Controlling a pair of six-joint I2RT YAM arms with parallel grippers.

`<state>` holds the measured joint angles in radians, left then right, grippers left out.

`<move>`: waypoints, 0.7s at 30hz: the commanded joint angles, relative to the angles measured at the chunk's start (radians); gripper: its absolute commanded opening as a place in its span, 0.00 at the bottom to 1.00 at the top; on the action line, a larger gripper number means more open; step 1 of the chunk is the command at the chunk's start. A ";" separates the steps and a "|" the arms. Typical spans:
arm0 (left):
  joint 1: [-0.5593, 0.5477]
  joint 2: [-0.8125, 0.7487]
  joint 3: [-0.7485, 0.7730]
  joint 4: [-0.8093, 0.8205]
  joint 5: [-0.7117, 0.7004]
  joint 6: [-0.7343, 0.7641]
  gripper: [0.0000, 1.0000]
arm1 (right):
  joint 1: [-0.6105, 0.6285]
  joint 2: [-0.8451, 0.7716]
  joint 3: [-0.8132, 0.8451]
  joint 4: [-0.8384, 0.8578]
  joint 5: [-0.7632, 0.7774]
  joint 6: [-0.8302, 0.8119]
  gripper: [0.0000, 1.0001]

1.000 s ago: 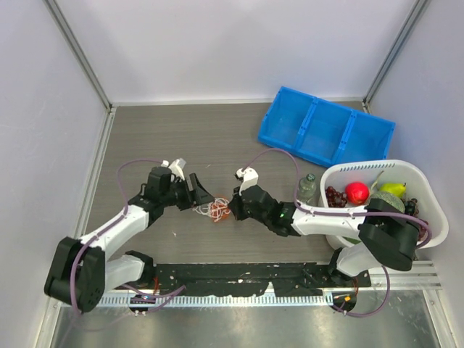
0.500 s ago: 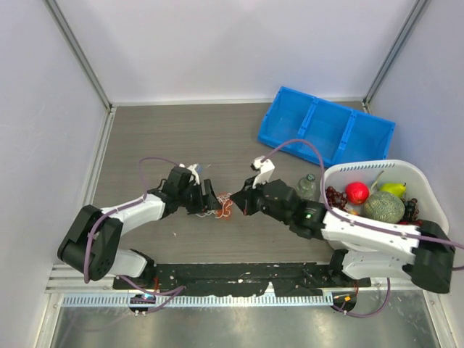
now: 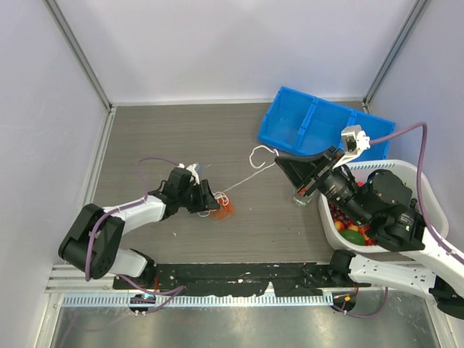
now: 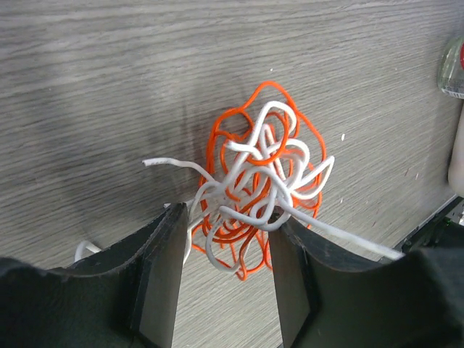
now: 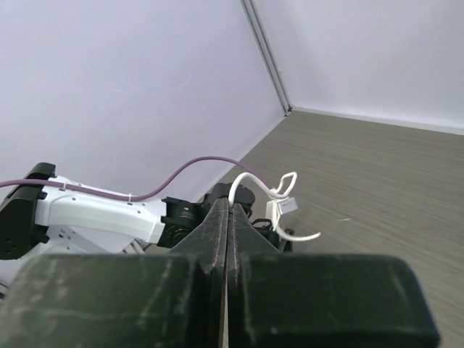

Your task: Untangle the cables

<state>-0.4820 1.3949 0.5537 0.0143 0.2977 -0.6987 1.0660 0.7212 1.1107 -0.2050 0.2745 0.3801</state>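
Note:
Next, I take the white cable's loose end (image 3: 253, 154) from my right gripper with my left gripper, because the tight white cable is wound through the red-orange cable (image 4: 250, 174).
The cables (image 3: 222, 206) form a small red-orange and white clump on the table left of centre. In the left wrist view the clump (image 4: 264, 167) lies at my fingertips. My left gripper (image 3: 209, 199) (image 4: 228, 217) has closed in on the clump's near loops, which touch both fingers, with a gap left between the jaws. My right gripper (image 3: 280, 164) (image 5: 229, 203) is raised to the right and shut on one white cable (image 3: 246, 177). That cable runs taut from the clump to the jaws. Its free end (image 5: 284, 205) curls beyond the tips.
A blue divided bin (image 3: 326, 130) lies at the back right. A white basket (image 3: 429, 199) of fruit stands at the right, partly under my right arm. A small bottle (image 3: 299, 197) stands by the basket and shows in the left wrist view (image 4: 453, 65). Walls close three sides.
My right gripper has risen and pulled back to the right, drawing a white cable taut out of the clump. My left gripper moved in onto the clump and stays there.

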 commanded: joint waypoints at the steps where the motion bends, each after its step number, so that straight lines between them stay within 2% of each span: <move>1: 0.010 -0.042 -0.052 0.030 -0.026 0.002 0.51 | 0.005 0.004 0.074 -0.033 0.072 -0.076 0.01; 4: 0.010 -0.088 -0.058 0.023 -0.040 0.013 0.51 | 0.006 -0.008 0.043 -0.025 0.110 -0.076 0.01; 5: 0.010 -0.123 -0.055 0.010 -0.014 0.027 0.54 | 0.005 -0.023 0.009 -0.001 0.114 -0.070 0.01; 6: 0.010 -0.143 -0.057 0.015 0.016 0.036 0.62 | 0.005 -0.026 -0.014 0.004 0.112 -0.070 0.01; 7: 0.010 -0.170 -0.061 0.025 0.061 0.042 0.75 | 0.006 -0.026 -0.021 0.012 0.103 -0.073 0.01; 9: 0.010 -0.258 -0.069 0.044 0.141 0.045 0.86 | 0.006 -0.016 -0.054 0.013 0.098 -0.084 0.01; 13: 0.010 -0.488 -0.071 0.049 0.239 0.061 0.91 | 0.006 0.015 -0.090 0.022 0.068 -0.086 0.01; 17: 0.010 -0.700 -0.049 0.064 0.262 0.047 0.88 | 0.006 0.017 -0.144 0.102 -0.021 -0.063 0.01; 19: 0.008 -0.725 -0.025 0.168 0.322 0.006 0.89 | 0.006 0.029 -0.160 0.130 -0.073 -0.055 0.01; 21: 0.008 -0.680 0.043 0.191 0.365 -0.030 0.97 | 0.006 0.047 -0.161 0.147 -0.136 -0.053 0.01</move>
<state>-0.4759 0.6846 0.4904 0.0757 0.5419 -0.6773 1.0660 0.7490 0.9554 -0.1753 0.2691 0.3180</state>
